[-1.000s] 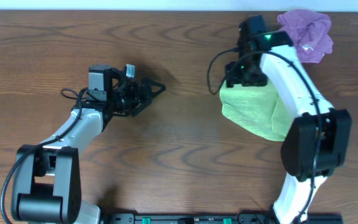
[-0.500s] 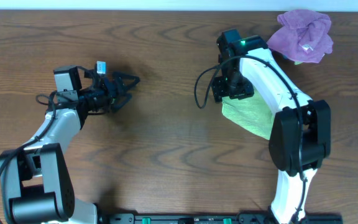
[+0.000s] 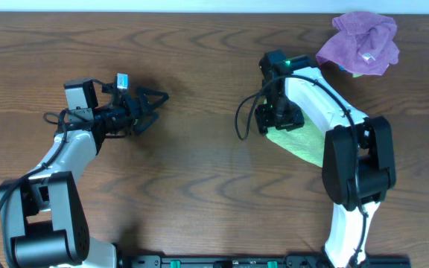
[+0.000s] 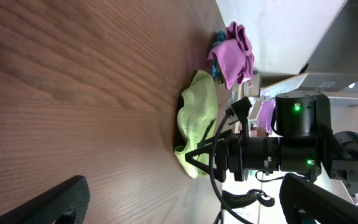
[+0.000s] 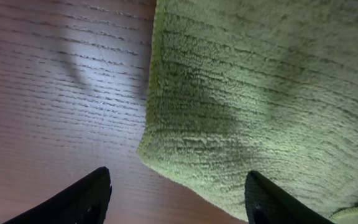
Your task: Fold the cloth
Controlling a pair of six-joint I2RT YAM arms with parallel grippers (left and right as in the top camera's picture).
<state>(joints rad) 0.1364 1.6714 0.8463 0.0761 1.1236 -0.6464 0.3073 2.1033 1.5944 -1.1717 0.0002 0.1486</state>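
The green cloth (image 3: 304,143) is a long way from the robot's left gripper, so next the right gripper grabs the cloth's near corner (image 5: 160,152) and pulls it toward the middle before folding.
A lime-green terry cloth (image 3: 302,146) lies on the wooden table at the right, partly hidden under my right arm. In the right wrist view the green cloth (image 5: 247,81) fills the upper right, and its near corner lies between the fingers. My right gripper (image 3: 272,125) is open just above the cloth's left edge, its fingers (image 5: 179,199) apart and holding nothing. My left gripper (image 3: 153,103) is open and empty over bare table at the left, well away from the cloth. The left wrist view shows the green cloth (image 4: 197,118) in the distance beyond the open fingers (image 4: 185,208).
A crumpled purple cloth (image 3: 360,41) lies at the table's back right corner, and it also shows in the left wrist view (image 4: 235,53). Bare wood (image 3: 199,164) separates the two arms. The right arm's cable (image 3: 243,112) loops left of the green cloth.
My left arm has pulled back to the left, away from the centre. My right gripper has moved left and down to the cloth's left edge, and less of the cloth shows.
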